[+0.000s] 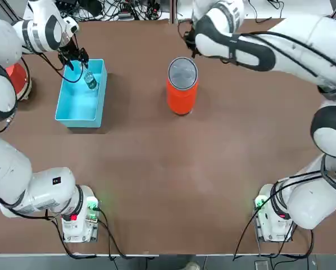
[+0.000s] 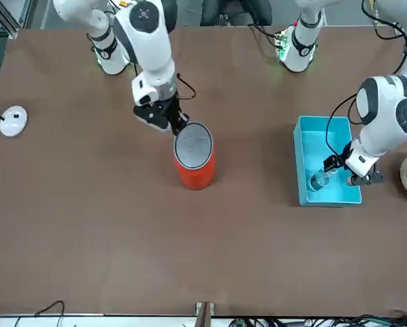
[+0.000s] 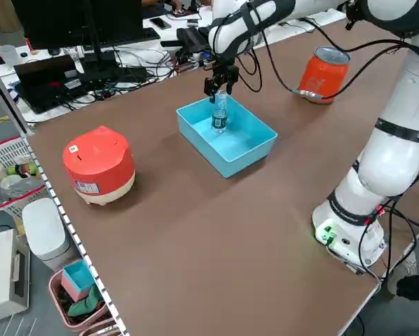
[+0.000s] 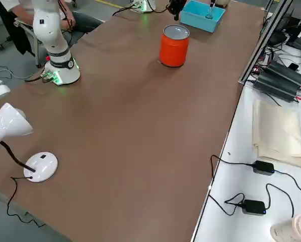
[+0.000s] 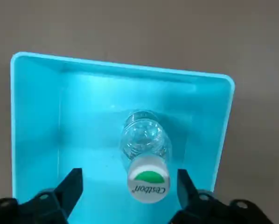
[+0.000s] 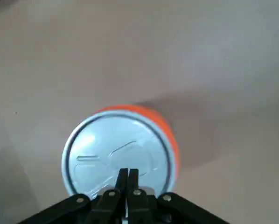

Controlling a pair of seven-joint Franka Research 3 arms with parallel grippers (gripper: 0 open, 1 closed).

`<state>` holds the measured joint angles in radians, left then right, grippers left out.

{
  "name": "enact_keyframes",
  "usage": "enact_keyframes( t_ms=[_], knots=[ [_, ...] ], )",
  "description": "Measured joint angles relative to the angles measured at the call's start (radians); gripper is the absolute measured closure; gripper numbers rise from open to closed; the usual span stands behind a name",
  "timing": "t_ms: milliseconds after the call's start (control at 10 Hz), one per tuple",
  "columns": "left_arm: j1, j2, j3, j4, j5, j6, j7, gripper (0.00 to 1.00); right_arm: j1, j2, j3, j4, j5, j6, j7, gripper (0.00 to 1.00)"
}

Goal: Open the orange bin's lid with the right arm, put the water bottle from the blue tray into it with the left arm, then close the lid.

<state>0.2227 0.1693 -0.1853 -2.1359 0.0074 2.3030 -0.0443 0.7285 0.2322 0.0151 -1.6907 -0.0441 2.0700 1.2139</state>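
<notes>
My gripper will let go of the water bottle [image 2: 319, 180] at the orange bin's round top [image 2: 194, 146], which is much wider than the bottle, so the bottle should fall all the way in.
The orange bin [image 1: 181, 97] stands upright mid-table, and its grey lid [image 1: 182, 72] lies flat across the top. My right gripper [image 6: 128, 176] is shut, with its fingertips together a little above the lid's [image 6: 118, 151] rim on the far side of the bin [image 2: 194, 170]. At the far end of the blue tray [image 1: 72, 112] the water bottle [image 1: 90, 80] stands upright. My left gripper [image 5: 129, 177] is open just above it, one finger on each side of the white cap of the bottle [image 5: 148, 183]. Neither finger touches the cap.
A red domed object with a cream base [image 3: 99, 164] sits beyond the tray near the table's left edge. A white round device [image 2: 13, 121] lies at the table's right end. A seated person [image 4: 19, 20] is behind the right arm's base.
</notes>
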Motion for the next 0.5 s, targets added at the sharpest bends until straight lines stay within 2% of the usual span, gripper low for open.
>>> enact_keyframes(
  t_ms=[100, 300, 500],
  knots=[
    [0.000, 0.003, 0.000, -0.001, 0.000, 0.013, -0.003, 0.15, 0.026, 0.045, 0.000, 0.032, 0.000, 0.000, 0.022, 0.94],
    [-0.004, 0.018, -0.001, -0.002, 0.000, 0.036, -0.027, 0.30, 0.057, 0.112, 0.000, 0.074, -0.001, 0.008, 0.045, 0.94],
    [-0.009, 0.026, -0.001, -0.002, 0.000, 0.046, -0.033, 0.61, 0.059, 0.142, -0.002, 0.085, -0.002, 0.022, 0.049, 0.95]
  ],
)
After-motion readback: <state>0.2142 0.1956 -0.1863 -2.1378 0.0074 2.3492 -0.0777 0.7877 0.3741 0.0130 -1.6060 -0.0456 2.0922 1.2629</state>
